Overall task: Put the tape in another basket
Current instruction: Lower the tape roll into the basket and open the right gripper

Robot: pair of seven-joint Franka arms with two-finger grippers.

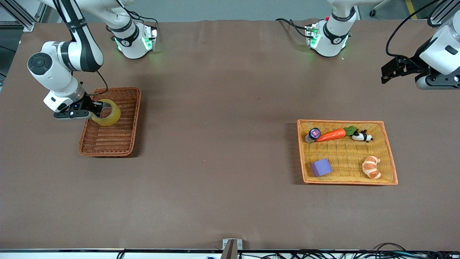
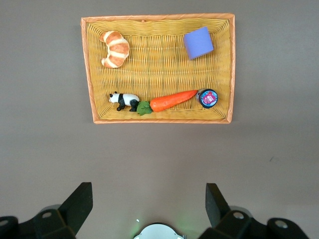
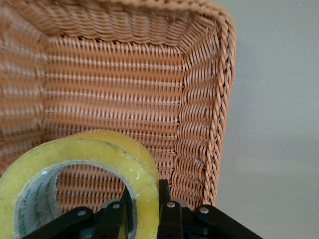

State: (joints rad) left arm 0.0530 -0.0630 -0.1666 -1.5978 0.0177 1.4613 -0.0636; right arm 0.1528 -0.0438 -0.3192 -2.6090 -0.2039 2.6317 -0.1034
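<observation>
The yellowish tape roll [image 1: 115, 116] is over the reddish-brown basket's empty bottom [image 1: 112, 134]. My right gripper keeps moving the roll down inside the basket's rim until it rests there, then lets go.
My right gripper [image 1: 96, 112] is shut on the wall of the yellowish tape roll [image 1: 107, 112] and holds it on edge, tilted, over the reddish-brown wicker basket [image 1: 124, 144] at the right arm's end of the table. In the right wrist view one finger is inside the ring's hole and one outside, clamping the tape [image 3: 94, 154], with the basket's woven floor and rim [image 3: 204, 114] close below. I cannot tell whether the tape touches the basket. My left gripper [image 1: 390, 70] is open and empty, waiting high over the table's edge at the left arm's end.
A wider orange-yellow woven tray [image 1: 390, 158] lies toward the left arm's end. It holds a carrot [image 1: 331, 135], a toy panda [image 1: 362, 136], a croissant [image 1: 372, 167], a purple block [image 1: 321, 167] and a small round tin [image 1: 314, 133]. Brown cloth covers the table.
</observation>
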